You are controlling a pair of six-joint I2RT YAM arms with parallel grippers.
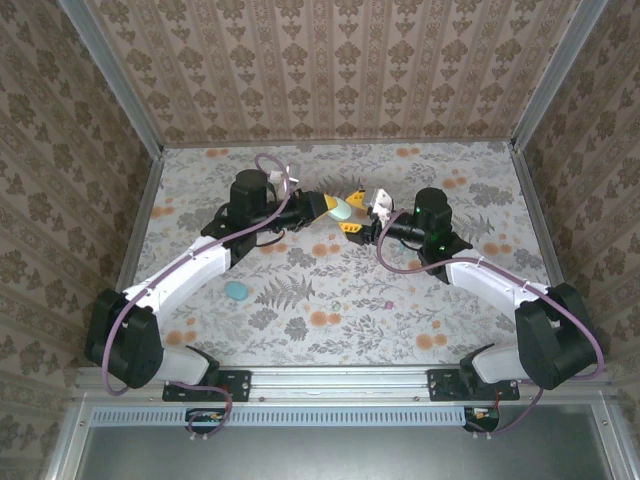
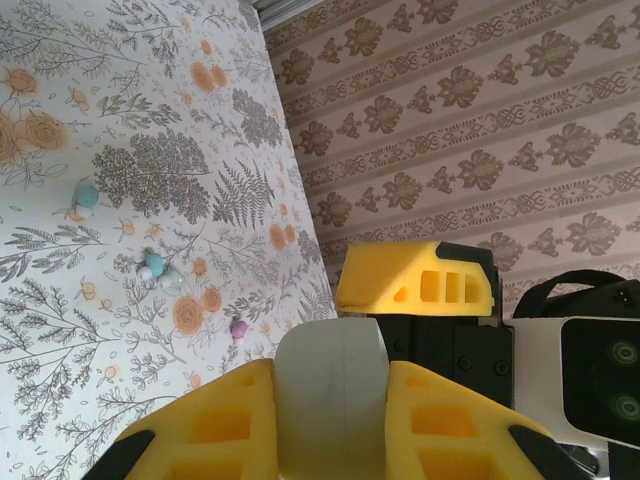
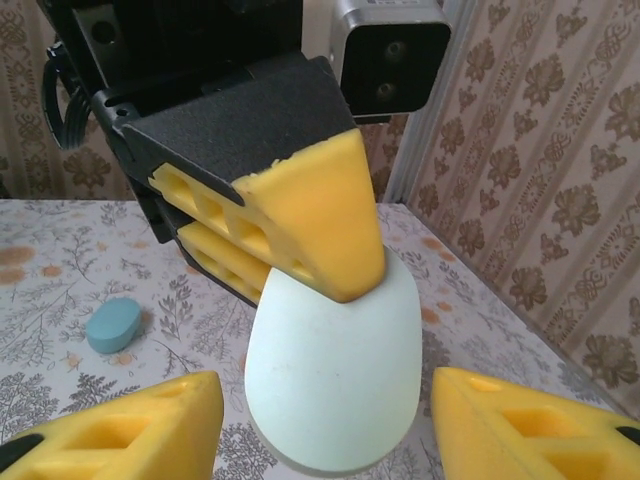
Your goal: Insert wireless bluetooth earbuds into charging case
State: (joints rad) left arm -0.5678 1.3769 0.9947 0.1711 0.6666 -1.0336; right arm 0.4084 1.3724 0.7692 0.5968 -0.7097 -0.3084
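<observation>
I should hold the case's loose end [image 3: 333, 435] with my right gripper while my left gripper takes the case's sides, because my left gripper is pinching the charging case across its broad top and bottom sides [image 3: 335, 345].
The pale mint charging case [image 1: 338, 207] hangs above the middle of the table, closed, with my left gripper [image 1: 330, 208] shut on it. In the left wrist view its yellow fingers [image 2: 205, 425] press both sides of the case [image 2: 330, 385]. My right gripper [image 1: 354, 211] faces it from the right and stands open. Its yellow fingertips [image 3: 150, 425] flank the case [image 3: 335, 375] with gaps on both sides, touching nothing. Small pale blue earbuds [image 2: 160, 270] lie on the table, too small to make out in detail.
A blue oval piece [image 1: 238, 291] lies on the floral table [image 1: 330, 330] near the left arm, also seen as the blue oval piece [image 3: 112, 324]. A tiny purple piece [image 2: 238, 328] and another pale blue one [image 2: 88, 195] lie loose. Patterned walls enclose three sides.
</observation>
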